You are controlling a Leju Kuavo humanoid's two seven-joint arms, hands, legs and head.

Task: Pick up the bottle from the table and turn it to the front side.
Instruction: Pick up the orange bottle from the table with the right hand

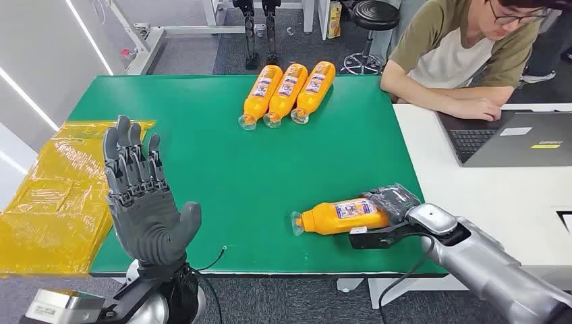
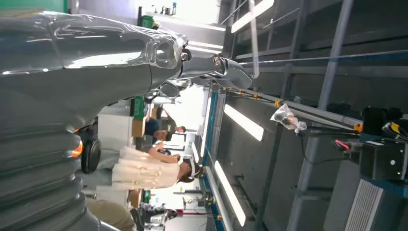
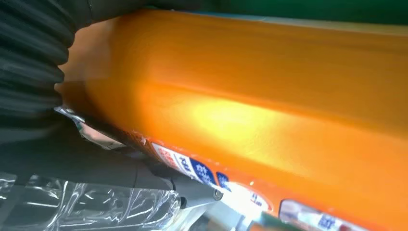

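Note:
I should expect a bluer label on the orange bottle's hidden side [image 1: 344, 217] when I turn the bottle, because a mostly white label with small patches [image 1: 356, 208] is facing up.
An orange bottle [image 1: 340, 217] lies on its side near the front right of the green table [image 1: 202, 169], label up, clear cap end toward the left. My right hand [image 1: 391, 206] wraps around its base end, fingers over the top and thumb beneath. Up close in the right wrist view, the orange bottle [image 3: 269, 91] with its label edge presses against the hand's ribbed cover [image 3: 29, 53]. My left hand [image 1: 138, 196] is raised above the table's front left corner, palm toward the head camera, fingers spread, holding nothing.
Three more orange bottles [image 1: 287, 91] lie side by side at the table's far edge. Yellow-taped cardboard lies on the left side of the table. A person [image 1: 465, 54] leans on a white desk at the right, by a laptop [image 1: 516, 138].

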